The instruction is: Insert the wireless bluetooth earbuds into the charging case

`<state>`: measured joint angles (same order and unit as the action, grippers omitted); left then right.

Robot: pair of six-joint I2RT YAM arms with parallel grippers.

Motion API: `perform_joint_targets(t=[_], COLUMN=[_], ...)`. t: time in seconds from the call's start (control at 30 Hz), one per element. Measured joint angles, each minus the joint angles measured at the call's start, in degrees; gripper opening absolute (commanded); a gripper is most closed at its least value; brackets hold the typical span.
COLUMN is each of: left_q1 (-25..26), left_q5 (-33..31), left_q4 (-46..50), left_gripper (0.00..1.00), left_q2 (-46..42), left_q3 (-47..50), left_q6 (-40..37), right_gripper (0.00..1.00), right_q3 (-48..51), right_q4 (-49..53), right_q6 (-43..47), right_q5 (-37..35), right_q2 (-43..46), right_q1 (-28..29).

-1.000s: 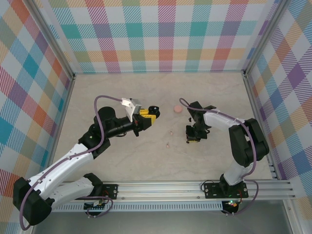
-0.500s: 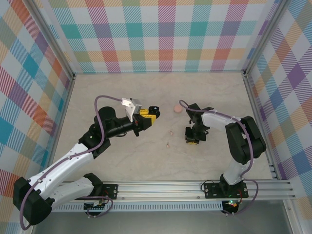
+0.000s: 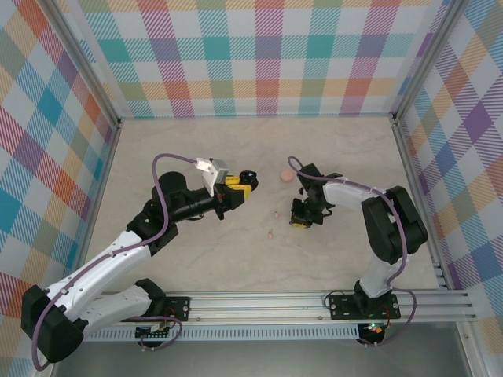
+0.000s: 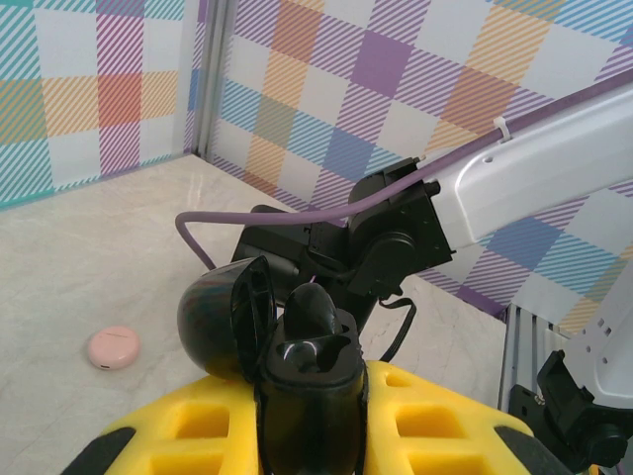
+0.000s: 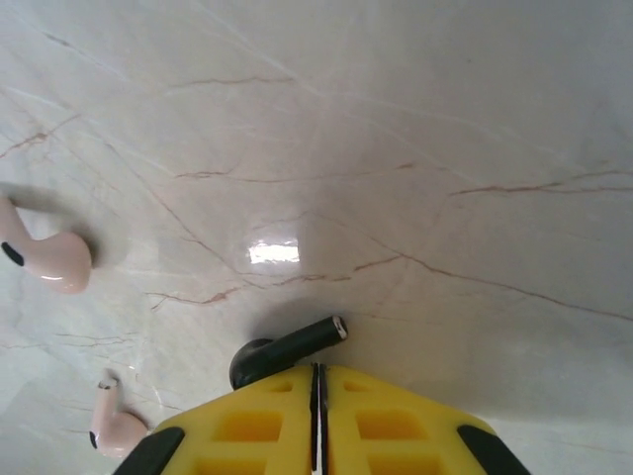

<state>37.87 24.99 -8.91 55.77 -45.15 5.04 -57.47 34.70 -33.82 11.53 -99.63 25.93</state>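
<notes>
The black earbud's stem (image 5: 315,338) lies crosswise at my right gripper's closed fingers, so I should nudge the stem around, then open and straddle the earbud's head (image 5: 248,363).
My left gripper (image 3: 240,187) is shut on the black charging case (image 4: 312,396), held upright with its lid (image 4: 223,322) swung open to the left. One black earbud (image 4: 315,312) sits in the case's far socket; the near socket is bare. My right gripper (image 3: 300,221) is low over the table with its jaws shut together. A second black earbud (image 5: 282,353) lies on the marble right against the fingertips of that gripper (image 5: 318,381), its stem pointing right. Two pale pink earbuds (image 5: 49,259) (image 5: 114,427) lie to its left, seen from above as two small pink earbuds (image 3: 276,214) (image 3: 270,233).
A round pink puck (image 3: 287,174) rests on the table between the two grippers, toward the back, and the pink puck (image 4: 113,347) shows left of the case. The right arm (image 4: 396,247) stands just beyond the case. Checked walls enclose the table.
The right gripper has slid left across the table, toward the pink earbuds. The left arm and the case have not moved.
</notes>
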Motion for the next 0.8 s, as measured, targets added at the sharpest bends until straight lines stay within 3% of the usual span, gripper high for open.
perform_joint_targets(t=[0.13,0.4,0.8], left_q1=[0.0,0.0,0.0], left_q5=[0.0,0.0,0.0], left_q4=[0.0,0.0,0.02], left_gripper=[0.2,0.2,0.2], left_q2=[0.0,0.0,-0.02], left_q3=[0.0,0.0,0.0], left_q6=[-0.02,0.0,-0.02], right_gripper=[0.2,0.14,0.12], right_q3=[-0.13,-5.88,-12.68], right_q4=[0.57,3.76,5.03], right_q6=[1.36,6.54,11.63], right_q5=[-1.25,-4.46,-5.55], right_q2=[1.86,2.84,-8.35], right_q1=[0.0,-0.02,-0.02])
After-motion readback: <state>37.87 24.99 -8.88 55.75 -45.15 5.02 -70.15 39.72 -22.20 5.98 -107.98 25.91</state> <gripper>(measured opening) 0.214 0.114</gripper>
